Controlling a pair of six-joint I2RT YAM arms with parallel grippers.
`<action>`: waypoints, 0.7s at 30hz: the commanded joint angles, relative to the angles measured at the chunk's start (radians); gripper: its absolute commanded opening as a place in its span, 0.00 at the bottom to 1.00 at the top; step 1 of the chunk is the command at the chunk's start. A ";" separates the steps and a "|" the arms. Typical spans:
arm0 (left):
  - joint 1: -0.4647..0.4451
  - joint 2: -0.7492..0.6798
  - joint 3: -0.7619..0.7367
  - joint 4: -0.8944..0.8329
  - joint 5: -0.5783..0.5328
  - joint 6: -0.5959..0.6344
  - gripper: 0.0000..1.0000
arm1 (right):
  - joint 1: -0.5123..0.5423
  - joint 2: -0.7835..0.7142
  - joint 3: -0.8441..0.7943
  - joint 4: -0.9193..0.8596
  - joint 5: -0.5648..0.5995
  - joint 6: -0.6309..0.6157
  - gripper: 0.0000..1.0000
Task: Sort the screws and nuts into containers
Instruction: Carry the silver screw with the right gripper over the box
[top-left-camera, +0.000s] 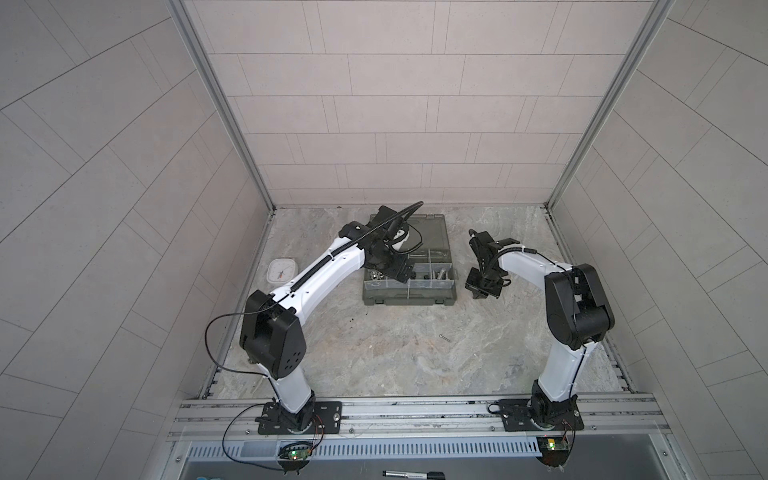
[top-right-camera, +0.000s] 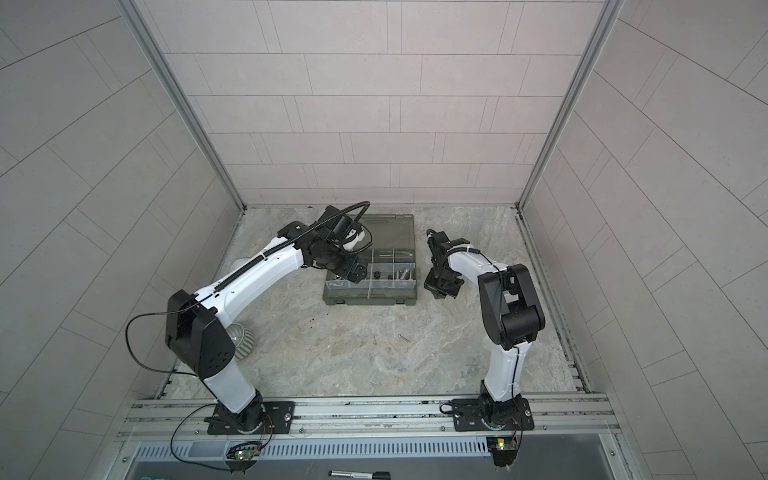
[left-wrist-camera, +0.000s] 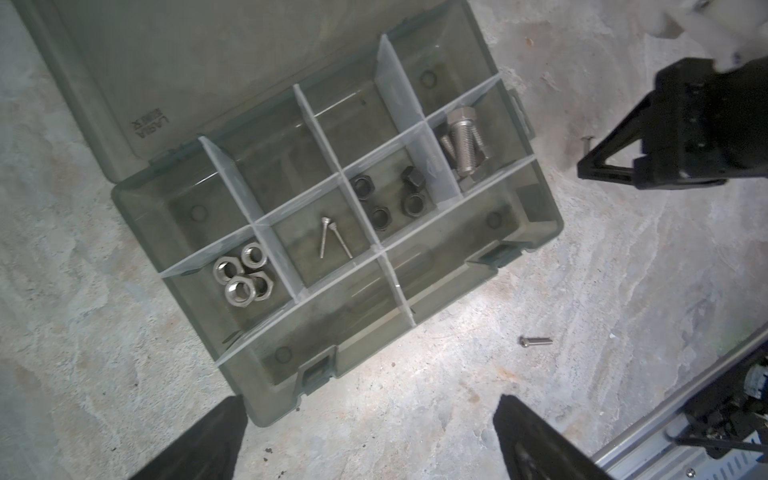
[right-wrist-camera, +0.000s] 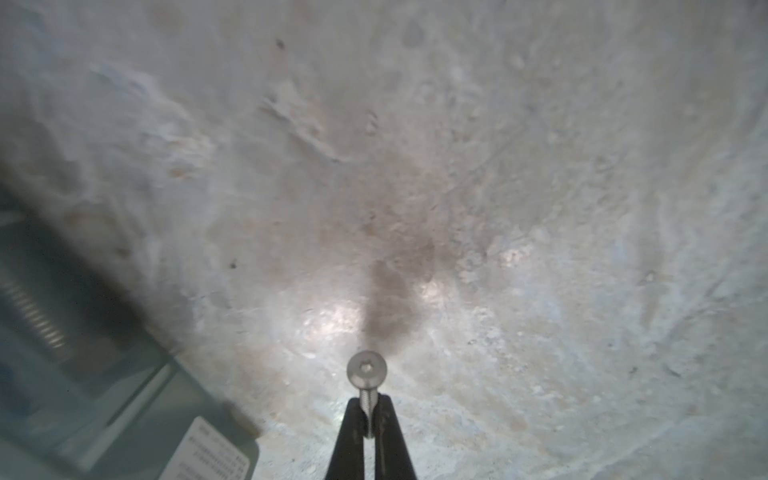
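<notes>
I am carrying the small screw in my right gripper (right-wrist-camera: 367, 371), which matches the thin screws in their open container (left-wrist-camera: 332, 237), so I should continue until it hangs over them.
The open grey-green organizer case (top-left-camera: 409, 300) lies at the back middle of the table, seen in both top views. In the left wrist view its containers (left-wrist-camera: 291, 374) hold silver nuts (left-wrist-camera: 243, 274), black nuts (left-wrist-camera: 386, 195), two thin screws (left-wrist-camera: 332, 237) and thick bolts (left-wrist-camera: 465, 141). My left gripper (left-wrist-camera: 370, 419) hovers open and empty above the case's left part (top-left-camera: 398, 272). My right gripper (right-wrist-camera: 369, 411) is shut on a small flat-head screw (right-wrist-camera: 367, 369), held by its shank just above the table, right of the case (top-left-camera: 480, 293). Another small screw (top-left-camera: 444, 338) lies loose on the table in front of the case.
A white square clock (top-left-camera: 283, 271) lies left of the case. A ribbed grey mug (top-right-camera: 243, 340) stands partly hidden behind the left arm. A black marker pen (top-left-camera: 411, 473) rests in front of the metal rail (top-left-camera: 415, 409) that carries both arm bases.
</notes>
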 joint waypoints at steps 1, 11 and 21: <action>0.037 -0.028 -0.012 -0.039 0.007 -0.013 1.00 | 0.032 -0.029 0.089 -0.097 0.054 -0.036 0.00; 0.113 -0.104 -0.101 -0.024 0.024 -0.054 1.00 | 0.159 0.086 0.421 -0.183 0.032 -0.090 0.00; 0.179 -0.233 -0.211 -0.061 0.011 -0.084 1.00 | 0.293 0.283 0.669 -0.152 -0.067 -0.069 0.00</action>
